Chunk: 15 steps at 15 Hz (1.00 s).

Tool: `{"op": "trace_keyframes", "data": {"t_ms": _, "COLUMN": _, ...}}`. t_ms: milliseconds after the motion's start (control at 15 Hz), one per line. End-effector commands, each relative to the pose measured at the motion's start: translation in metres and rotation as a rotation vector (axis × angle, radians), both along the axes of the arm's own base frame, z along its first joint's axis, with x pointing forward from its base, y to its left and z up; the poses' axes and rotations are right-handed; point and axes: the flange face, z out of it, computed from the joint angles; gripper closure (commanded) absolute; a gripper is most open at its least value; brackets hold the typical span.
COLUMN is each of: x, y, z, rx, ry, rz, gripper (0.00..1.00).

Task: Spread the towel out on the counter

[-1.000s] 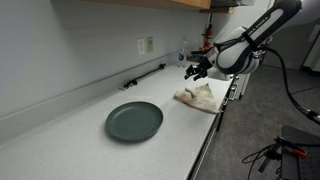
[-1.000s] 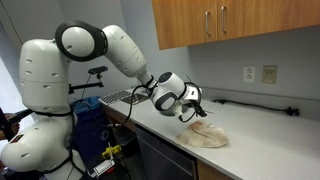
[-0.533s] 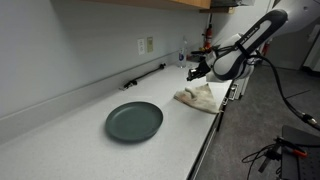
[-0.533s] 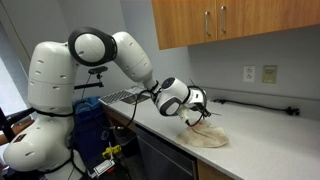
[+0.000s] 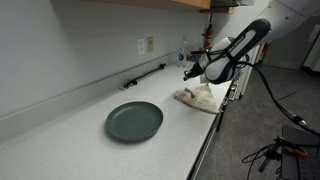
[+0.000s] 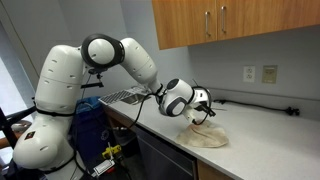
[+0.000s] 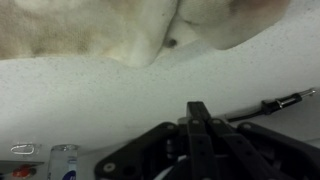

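Note:
My gripper should go back to the fold at the towel's edge (image 7: 166, 43), pinch the fold and lift it, because my gripper is now over open counter (image 7: 175, 83) past that edge.
The towel (image 5: 198, 96) is a cream cloth lying crumpled in a heap near the counter's front edge, seen in both exterior views (image 6: 207, 136). My gripper (image 5: 192, 70) hovers just above and beside the heap (image 6: 203, 104). In the wrist view the gripper (image 7: 198, 110) has its two dark fingers pressed together with nothing between them. There the towel (image 7: 140, 25) fills the top of the picture, apart from the fingertips, with bare speckled counter (image 7: 90, 100) in between.
A dark green plate (image 5: 134, 121) lies on the counter a little way from the towel. A black cable (image 5: 145, 75) runs along the wall under an outlet (image 5: 146, 45). A sink (image 6: 120, 97) stands behind the arm. A bottle (image 7: 62, 160) shows by the wrist.
The jaws have closed from wide open to shut, on nothing. The arm has swung its elbow over and brought the gripper slightly nearer the towel, which has not moved.

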Motion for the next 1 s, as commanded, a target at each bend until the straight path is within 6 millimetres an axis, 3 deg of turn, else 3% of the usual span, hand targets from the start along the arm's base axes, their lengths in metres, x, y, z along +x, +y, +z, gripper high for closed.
{"op": "trace_keyframes", "data": {"t_ms": 0, "x": 0.011, "y": -0.016, "z": -0.012, "rx": -0.025, "ry": 0.058, "rz": -0.036, "gripper": 1.00}}
{"op": "trace_keyframes", "data": {"t_ms": 333, "x": 0.004, "y": -0.020, "z": -0.030, "rx": -0.002, "ry": 0.204, "rz": -0.020, "gripper": 1.00}}
{"op": "trace_keyframes", "data": {"t_ms": 933, "x": 0.015, "y": 0.006, "z": -0.026, "rx": -0.039, "ry": 0.184, "rz": 0.040, "gripper": 1.00}}
